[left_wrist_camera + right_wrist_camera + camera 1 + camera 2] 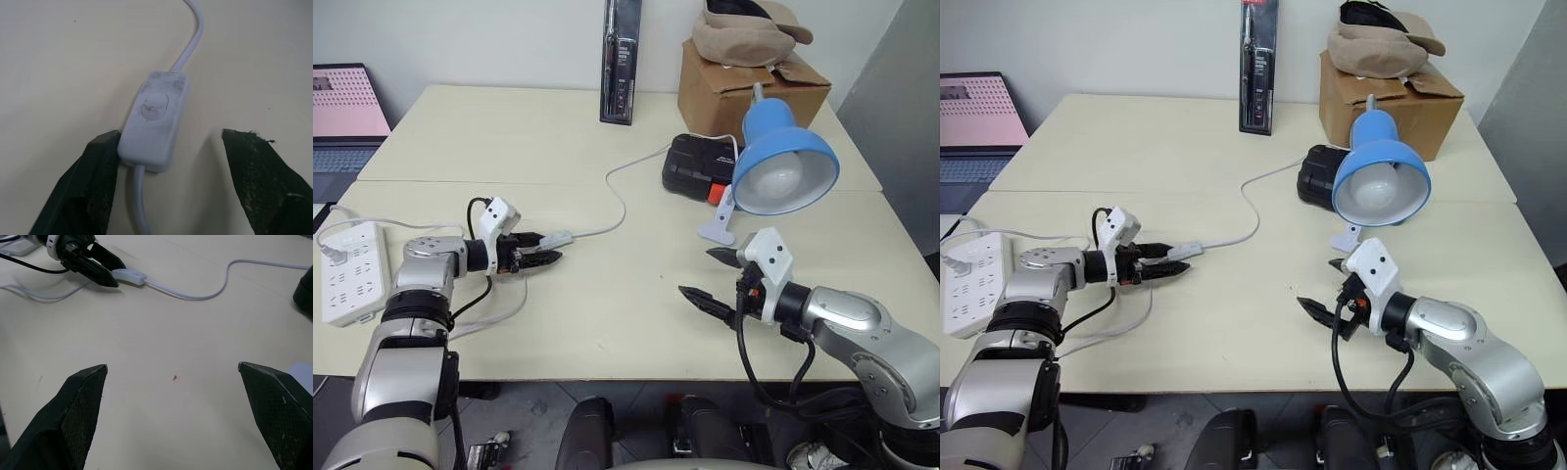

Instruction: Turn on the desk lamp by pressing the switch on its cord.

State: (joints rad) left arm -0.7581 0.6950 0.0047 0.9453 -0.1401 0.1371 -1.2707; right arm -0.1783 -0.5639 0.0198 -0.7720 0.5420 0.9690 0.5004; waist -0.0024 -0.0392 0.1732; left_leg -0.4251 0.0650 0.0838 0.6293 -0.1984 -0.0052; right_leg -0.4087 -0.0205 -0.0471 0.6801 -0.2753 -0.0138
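Observation:
The white cord (649,156) will bend back on itself in a loop when the robot carries the switch toward the desk lamp, because the cord lies in a slack curve (621,199).
The desk lamp (783,162), blue shade facing me and bulb unlit, stands at the right on its white clip base (717,230). Its white cord (617,191) curves left across the table to the small white switch (556,238). My left gripper (540,250) is at the near end of the switch (152,117). It is open: one finger (98,166) touches the switch's side, the other finger (259,171) stands well apart. My right gripper (697,271) hovers open over bare table in front of the lamp, holding nothing.
A white power strip (354,269) lies at the left edge with a laptop (347,108) behind it. A black box (697,166) sits beside the lamp, a cardboard box (744,93) behind it. A black packaged tool (622,59) leans at the back.

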